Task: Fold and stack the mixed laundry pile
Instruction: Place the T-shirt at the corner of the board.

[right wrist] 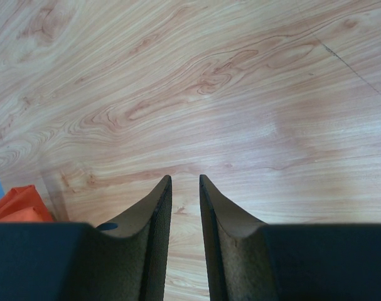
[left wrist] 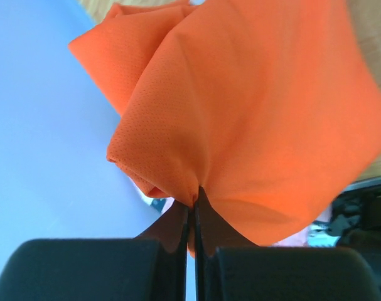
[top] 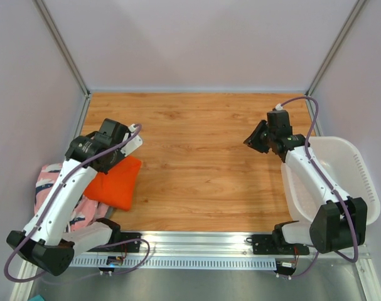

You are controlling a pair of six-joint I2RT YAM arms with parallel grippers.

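I should keep moving my left gripper until it is over the pink garment (top: 47, 183) and let go there, as the orange garment (top: 119, 184) hangs spread from its far edge beside the pink garment.
My left gripper (left wrist: 194, 199) is shut on a fold of the bright orange garment (left wrist: 253, 113), which spreads out beyond the fingertips. From above, the orange garment (top: 118, 183) lies at the table's left side, partly under the left arm, with the left gripper (top: 122, 160) at its far edge. A pink garment with a dark-and-white pattern (top: 47, 182) lies beside it at the left edge, partly hidden by the arm. My right gripper (top: 248, 141) hangs over bare wood at the right, and in its wrist view the right gripper (right wrist: 185, 180) is open and holds nothing. The orange garment (right wrist: 17, 204) peeks in at that view's left.
A white slotted plastic basket (top: 361, 172) stands at the right edge, beside the right arm. The wooden tabletop (top: 196, 157) lies between the arms. Pale walls close in the back and both sides. A metal rail (top: 203, 241) runs along the near edge.
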